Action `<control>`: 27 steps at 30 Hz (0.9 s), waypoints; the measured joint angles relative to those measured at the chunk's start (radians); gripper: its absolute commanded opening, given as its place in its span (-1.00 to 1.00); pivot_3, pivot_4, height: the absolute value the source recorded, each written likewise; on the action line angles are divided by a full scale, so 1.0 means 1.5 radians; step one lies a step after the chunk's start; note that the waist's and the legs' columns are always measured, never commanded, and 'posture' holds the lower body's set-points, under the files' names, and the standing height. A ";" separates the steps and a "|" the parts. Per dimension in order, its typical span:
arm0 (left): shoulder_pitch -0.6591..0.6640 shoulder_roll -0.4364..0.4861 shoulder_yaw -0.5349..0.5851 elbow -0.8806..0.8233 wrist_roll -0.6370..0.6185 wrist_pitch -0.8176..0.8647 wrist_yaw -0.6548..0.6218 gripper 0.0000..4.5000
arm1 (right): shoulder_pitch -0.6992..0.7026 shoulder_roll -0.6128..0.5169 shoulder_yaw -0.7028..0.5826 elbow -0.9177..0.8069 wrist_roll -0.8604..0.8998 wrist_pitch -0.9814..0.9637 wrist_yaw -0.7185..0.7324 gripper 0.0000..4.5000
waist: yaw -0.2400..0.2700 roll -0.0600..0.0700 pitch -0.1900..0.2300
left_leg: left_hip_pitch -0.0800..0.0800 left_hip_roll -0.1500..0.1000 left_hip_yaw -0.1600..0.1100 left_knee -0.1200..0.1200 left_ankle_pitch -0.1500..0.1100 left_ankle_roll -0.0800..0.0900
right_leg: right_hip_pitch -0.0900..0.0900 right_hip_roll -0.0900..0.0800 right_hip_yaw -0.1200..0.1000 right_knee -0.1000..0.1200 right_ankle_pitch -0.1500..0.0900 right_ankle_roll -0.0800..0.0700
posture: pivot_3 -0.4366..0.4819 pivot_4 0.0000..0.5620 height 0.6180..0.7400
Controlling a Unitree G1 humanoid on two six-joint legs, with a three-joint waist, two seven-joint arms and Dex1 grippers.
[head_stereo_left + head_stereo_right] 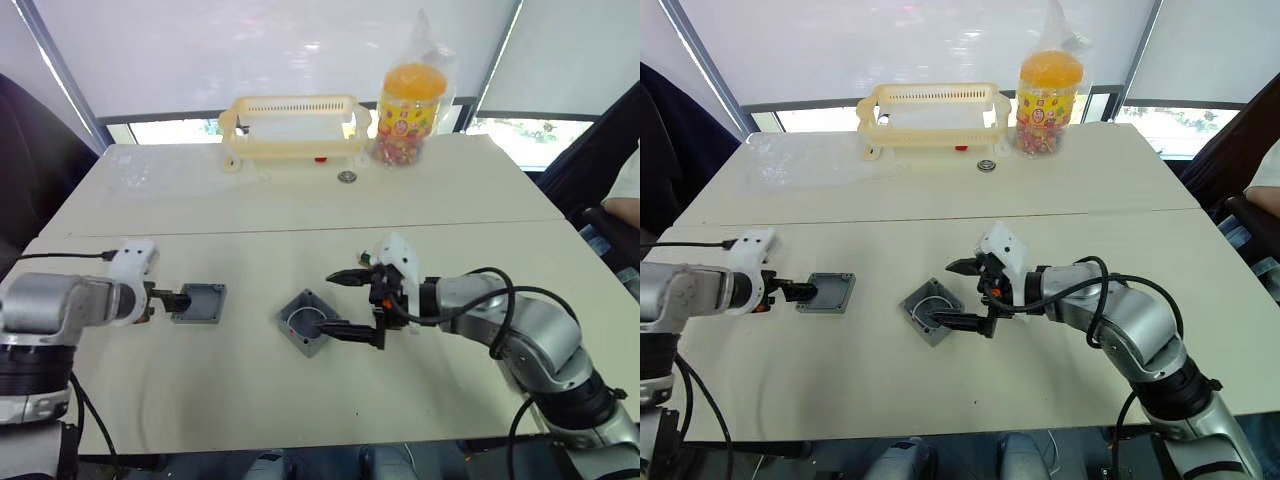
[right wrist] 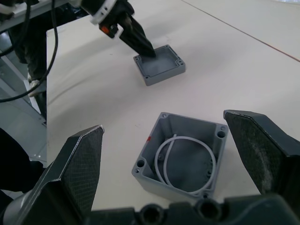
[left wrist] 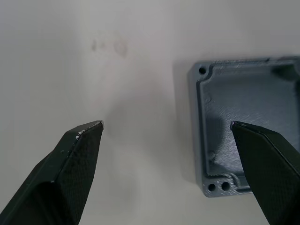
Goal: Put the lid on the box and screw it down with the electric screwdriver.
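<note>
The robot should expect a matching red mark on the lid's hidden outer side [image 1: 202, 303], because the box has a red mark at its rim [image 2: 149, 138].
The grey lid [image 1: 200, 302] lies recess-up on the table at the left. My left gripper [image 1: 178, 300] is open at its near edge; in the left wrist view one fingertip [image 3: 262, 145] is over the lid [image 3: 234, 108] and the other is over bare table. The grey box [image 1: 308, 322] stands open at the middle, a white wire loop inside and a red mark on one side. My right gripper [image 1: 333, 303] is open just right of the box, its two fingers spread to either side of the box [image 2: 183, 157], holding nothing. The electric screwdriver is out of view.
A cream slotted basket [image 1: 293, 125] and an orange-lidded jar in a clear bag [image 1: 408, 100] stand at the table's far edge, with a small round object [image 1: 347, 177] in front of them. A person's arm [image 1: 625, 200] shows at the right edge.
</note>
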 measured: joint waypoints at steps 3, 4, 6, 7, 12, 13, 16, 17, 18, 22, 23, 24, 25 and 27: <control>-0.017 0.010 -0.034 0.041 0.016 -0.043 -0.035 0.41 | 0.004 0.002 -0.008 -0.008 0.000 0.010 -0.013 1.00 | 0.001 0.001 0.000 | 0.000 0.000 0.000 0.000 0.000 0.000 | 0.000 -0.001 0.000 0.000 0.000 0.000 | -0.05 -0.47 1.00; -0.021 0.010 -0.042 0.051 0.021 -0.058 -0.044 0.20 | 0.005 0.003 -0.011 -0.010 0.000 0.011 -0.017 1.00 | 0.002 0.001 -0.001 | 0.000 0.000 0.000 0.000 0.000 0.000 | 0.000 -0.001 0.000 0.000 0.000 0.000 | -0.05 -0.47 1.00; -0.027 0.004 -0.046 0.066 0.023 -0.075 -0.059 -0.25 | 0.010 0.003 -0.018 -0.014 0.000 0.011 -0.020 1.00 | 0.002 0.001 -0.001 | 0.000 0.000 0.000 0.000 0.000 0.000 | 0.000 -0.001 0.000 0.000 0.000 0.000 | -0.05 -0.47 1.00; -0.029 0.000 -0.046 0.071 0.024 -0.081 -0.064 -0.51 | 0.014 0.002 -0.022 -0.015 0.000 0.011 -0.021 1.00 | 0.001 0.001 -0.001 | 0.000 0.000 0.000 0.000 0.000 0.000 | 0.001 -0.001 0.000 0.000 0.000 0.000 | -0.05 -0.47 1.00; -0.029 -0.017 -0.036 0.076 0.028 -0.087 -0.061 -0.99 | 0.028 0.002 -0.036 -0.015 0.000 0.011 -0.022 1.00 | 0.000 0.002 -0.002 | 0.003 0.000 0.000 0.000 0.000 0.000 | 0.003 -0.001 0.000 0.001 0.000 0.000 | -0.05 -0.47 1.00; -0.026 -0.019 -0.029 0.074 0.028 -0.087 -0.058 -0.99 | 0.028 0.002 -0.041 -0.014 0.000 0.011 -0.022 1.00 | 0.000 0.002 -0.002 | 0.004 0.000 0.000 0.000 0.000 0.000 | 0.003 -0.001 0.000 0.001 0.000 0.000 | -0.05 -0.47 1.00; -0.018 -0.033 -0.005 0.071 0.028 -0.086 -0.048 -0.99 | 0.028 0.004 -0.053 -0.009 0.000 0.011 -0.022 1.00 | 0.000 0.002 -0.002 | 0.005 0.000 0.000 -0.001 0.000 0.000 | 0.004 -0.001 0.000 0.001 0.000 0.000 | -0.05 -0.47 1.00; -0.014 -0.036 0.004 0.069 0.027 -0.087 -0.047 -0.99 | 0.027 0.008 -0.057 -0.003 0.001 0.011 -0.024 1.00 | 0.000 0.002 -0.002 | 0.005 0.000 0.000 -0.001 0.000 0.000 | 0.004 -0.001 0.000 0.001 0.000 0.000 | -0.05 -0.47 1.00; -0.004 -0.041 0.022 0.068 0.027 -0.096 -0.044 -0.99 | 0.026 0.024 -0.069 0.010 0.008 0.012 -0.029 1.00 | -0.001 0.002 -0.002 | 0.005 0.000 0.000 -0.001 0.000 0.000 | 0.004 -0.001 0.000 0.001 0.000 0.000 | -0.05 -0.47 1.00; -0.023 -0.111 0.090 0.042 0.024 -0.230 -0.032 -0.99 | -0.040 0.101 -0.126 0.101 0.033 0.024 -0.073 1.00 | 0.003 0.000 -0.001 | 0.001 0.000 -0.001 0.000 0.002 -0.002 | 0.001 -0.001 -0.001 0.000 0.001 -0.002 | -0.05 -0.47 1.00; -0.045 -0.134 0.102 0.030 0.024 -0.293 -0.032 -0.99 | -0.073 0.125 -0.139 0.124 0.047 0.033 -0.086 1.00 | 0.006 0.000 -0.001 | -0.001 0.000 -0.002 0.001 0.002 -0.003 | -0.001 -0.001 -0.001 0.000 0.002 -0.002 | -0.05 -0.47 1.00; -0.078 -0.162 0.113 0.015 0.023 -0.358 -0.031 -0.99 | -0.114 0.156 -0.155 0.149 0.063 0.044 -0.102 1.00 | 0.009 -0.001 -0.001 | -0.003 0.000 -0.002 0.001 0.004 -0.008 | -0.002 -0.001 -0.001 0.000 0.003 -0.002 | -0.05 -0.47 1.00; -0.103 -0.173 0.114 0.001 0.020 -0.399 -0.032 -0.99 | -0.139 0.171 -0.162 0.160 0.074 0.048 -0.112 1.00 | 0.010 -0.001 -0.001 | -0.003 0.000 -0.001 0.000 0.005 -0.008 | -0.003 -0.001 -0.001 0.000 0.003 -0.002 | -0.05 -0.47 1.00; -0.159 -0.204 0.120 -0.004 0.020 -0.474 -0.022 -0.99 | -0.189 0.204 -0.182 0.202 0.087 0.055 -0.134 1.00 | 0.010 -0.001 -0.001 | -0.003 0.000 0.000 0.000 0.005 -0.008 | -0.003 -0.001 -0.001 0.000 0.003 -0.002 | -0.05 -0.47 1.00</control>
